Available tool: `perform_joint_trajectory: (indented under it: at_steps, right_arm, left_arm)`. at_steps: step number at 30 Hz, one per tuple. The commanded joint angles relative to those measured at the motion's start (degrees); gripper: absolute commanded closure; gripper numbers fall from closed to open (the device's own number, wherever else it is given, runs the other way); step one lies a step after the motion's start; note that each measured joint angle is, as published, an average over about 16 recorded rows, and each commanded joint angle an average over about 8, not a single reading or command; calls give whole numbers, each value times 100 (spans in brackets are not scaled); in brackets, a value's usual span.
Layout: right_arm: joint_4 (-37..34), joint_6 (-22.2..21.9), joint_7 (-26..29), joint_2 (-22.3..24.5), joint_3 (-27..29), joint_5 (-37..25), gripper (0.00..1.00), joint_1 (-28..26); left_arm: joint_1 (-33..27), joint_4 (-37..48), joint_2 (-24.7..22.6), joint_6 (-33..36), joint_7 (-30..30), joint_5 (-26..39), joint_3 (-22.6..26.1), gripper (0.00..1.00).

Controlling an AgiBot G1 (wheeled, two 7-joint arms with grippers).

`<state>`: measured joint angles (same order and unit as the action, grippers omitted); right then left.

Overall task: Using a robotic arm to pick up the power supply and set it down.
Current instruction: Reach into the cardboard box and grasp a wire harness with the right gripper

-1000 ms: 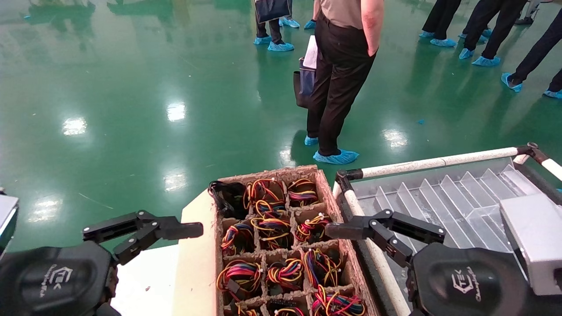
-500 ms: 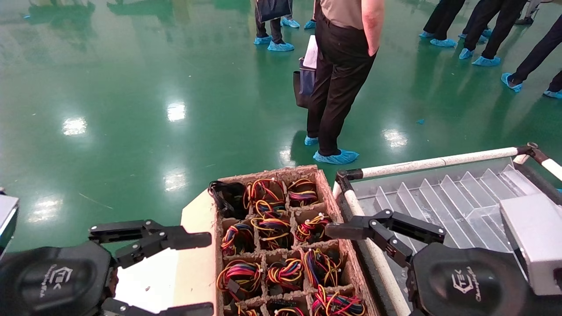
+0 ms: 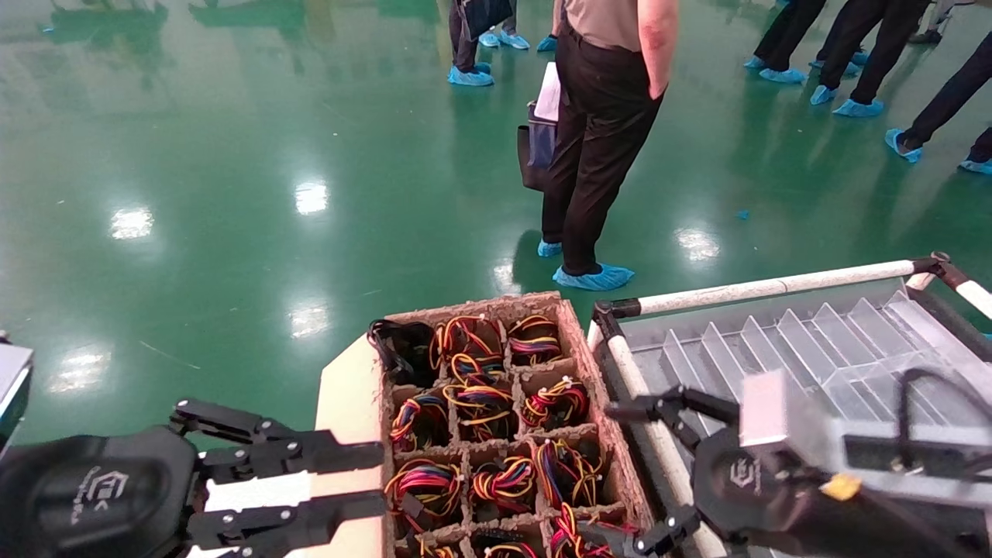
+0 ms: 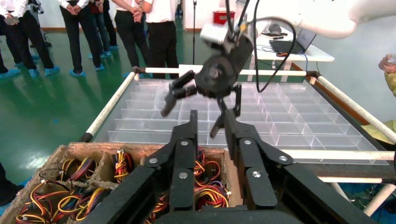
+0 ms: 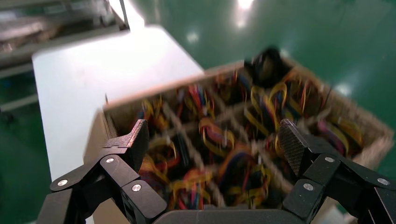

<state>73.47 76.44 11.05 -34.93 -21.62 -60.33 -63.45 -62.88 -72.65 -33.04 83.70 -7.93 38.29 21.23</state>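
Note:
Next, my right gripper picks up its nearest power supply by the wire bundle, because the divider tray is on the other side of the cardboard box from my left gripper.
Several power supplies sit in a brown cardboard box, one per compartment. Mostly their looped red, yellow and orange wire bundles show; the metal boxes are largely hidden. My left gripper reaches in from the left at the cardboard box's near-left edge, open with a narrow gap and holding nothing. In the left wrist view its fingertips hover above a compartment of wires. My right gripper is at the cardboard box's right wall, wide open and empty. In the right wrist view it looks down on the blurred wire bundles.
A clear plastic divider tray in a white-tube frame lies right of the cardboard box. The cardboard box rests on a white table. People stand on the green floor beyond; one in black trousers stands close to the far edge.
My left gripper has stayed in place at the cardboard box's edge and closed to a narrow gap, its second finger now in view. My right wrist has rolled and swung left, its fingers spread over the cardboard box's right side.

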Motion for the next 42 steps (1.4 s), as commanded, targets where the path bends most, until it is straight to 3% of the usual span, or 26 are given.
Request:
perform_joint_trajectory:
  at_steps: [1,3,8,11,14,16,18,22,25,42]
  right_arm:
    - [-1,-54,29,-4,-104,-249,4,-30]
    - [0,-23,40,-7,-187,-413,19,-64]
    - [52,45,36,-20,-349,-748,80,-142]
    - [105,48,41,-39,-426,-925,99,-181]
    - [155,45,55,-59,-490,-1077,100,-216]
    - [178,38,68,-69,-525,-1165,100,-235]
    - [195,27,80,-77,-554,-1242,100,-248]
    - [221,-9,120,-85,-606,-1390,100,-260]
    - [238,-34,159,-89,-632,-1464,100,-266]
    - [278,-100,150,-18,-612,-1517,100,-226]
  left_arm:
    - [0,0,0,0,0,0,0,100]
    - [0,0,0,0,0,0,0,100]
    - [0,0,0,0,0,0,1,100]
    - [0,0,0,0,0,0,1,100]
    - [0,0,0,0,0,-1,1,98]
    - [0,0,0,0,1,-1,1,88]
    - [0,0,0,0,1,-1,1,69]
    - [0,0,0,0,1,-1,1,22]
    - [-1,0,1,0,1,-1,2,2]
    - [-1,0,1,-1,1,-2,2,0]
